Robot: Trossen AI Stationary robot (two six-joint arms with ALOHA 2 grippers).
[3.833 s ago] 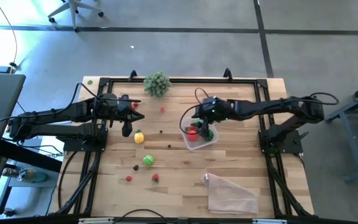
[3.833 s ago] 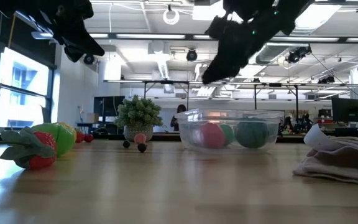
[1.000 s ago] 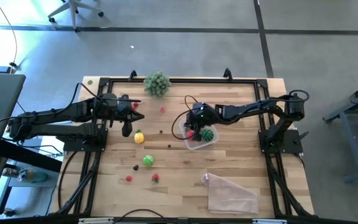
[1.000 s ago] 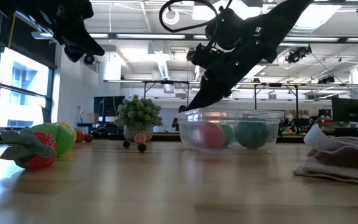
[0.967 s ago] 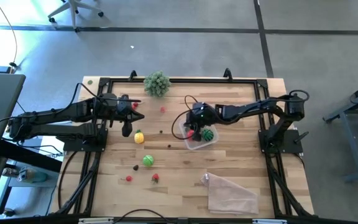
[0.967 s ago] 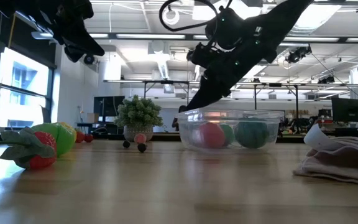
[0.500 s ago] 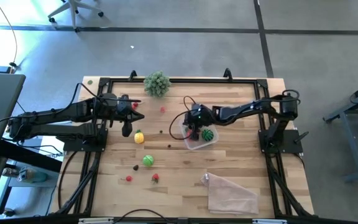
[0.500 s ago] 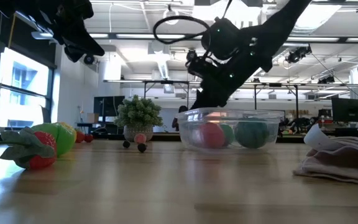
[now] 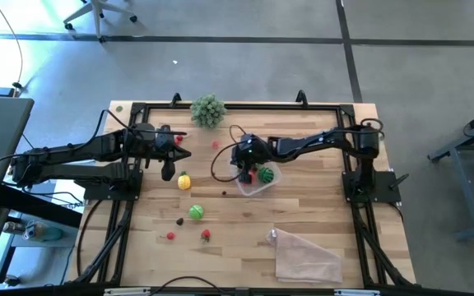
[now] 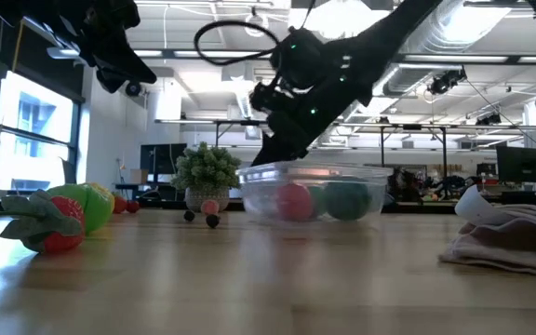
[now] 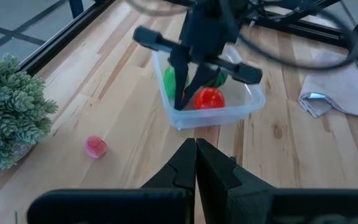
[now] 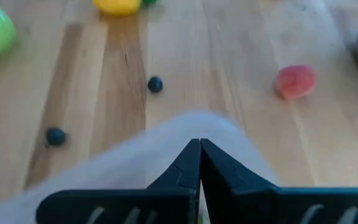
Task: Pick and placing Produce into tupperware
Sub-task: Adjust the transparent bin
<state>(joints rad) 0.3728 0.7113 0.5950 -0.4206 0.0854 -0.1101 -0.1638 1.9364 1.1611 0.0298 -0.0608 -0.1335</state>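
Note:
I should pull my right gripper back out of the way, because it is crowding the tupperware's opening, before my left gripper reaches for the pink piece.
The tupperware, a clear tub, stands mid-table with a red fruit, a green one and a striped green melon ball inside. My right gripper reaches down to its left side and is shut on nothing, with its tips inside the tub. More produce lies to the left on the wood: a yellow piece, a green one, a strawberry, a pink piece and tiny dark berries. My left gripper hangs shut above the table's left part, touching nothing. My right gripper presses the tupperware's wall at its left side from inside, with nothing between the two fingers. The fingers come from above, slanting down from the right. The tub stays upright with its bottom on the table.
A bushy grey-green leafy clump stands at the far edge. A folded pinkish cloth lies near the front right. A small red piece sits near the front left. Bare wood stretches between the tub and the cloth.
My right gripper has moved toward the table's left edge and down, pushing the tupperware's wall from inside. The tupperware has slid along the table with it, carrying its three fruits leftward. The left arm has kept still.

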